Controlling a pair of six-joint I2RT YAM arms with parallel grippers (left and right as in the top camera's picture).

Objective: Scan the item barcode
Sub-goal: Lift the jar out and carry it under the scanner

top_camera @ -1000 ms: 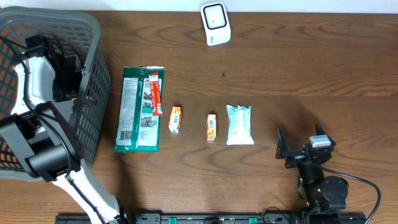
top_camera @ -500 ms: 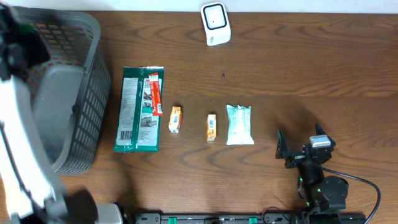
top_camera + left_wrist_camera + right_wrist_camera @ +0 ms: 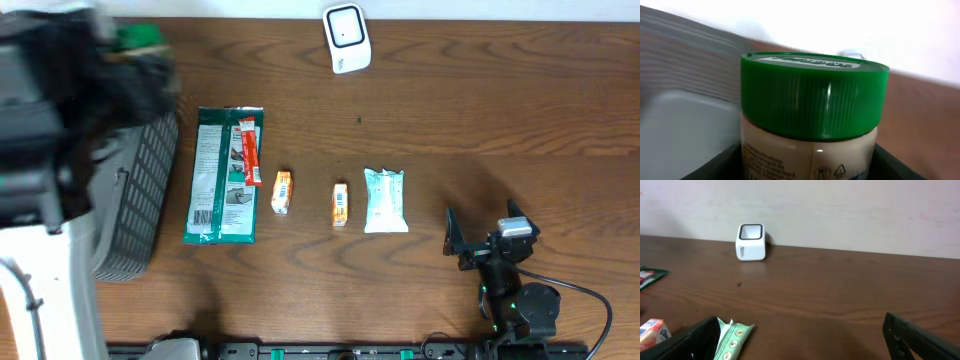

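The jar's body [image 3: 807,155] is between my fingers, and open wood lies before the white scanner [image 3: 319,146]. My left gripper should go there next and release once the jar rests.
A jar with a ribbed green lid [image 3: 812,95] and a cream body with a printed label fills the left wrist view. My left gripper [image 3: 807,170] is shut on its body, one dark finger on each side. From overhead the left arm is a large blur high over the basket, with the green lid [image 3: 138,38] showing at its top. No barcode can be made out on the jar. The white scanner [image 3: 346,38] stands at the far edge of the table, and shows as the scanner [image 3: 751,242] in the right wrist view. My right gripper [image 3: 482,240] rests open near the front right, nothing between its fingers [image 3: 685,342].
A grey basket [image 3: 140,200] stands at the left. A row lies mid-table: a green packet [image 3: 220,190] with a red stick pack [image 3: 248,150] on it, two small orange packs [image 3: 282,191] [image 3: 340,203] and a pale green pouch [image 3: 385,200].
My left arm has risen out of the basket towards the overhead camera, carrying the green-lidded jar. The right arm and the items on the table have not moved.
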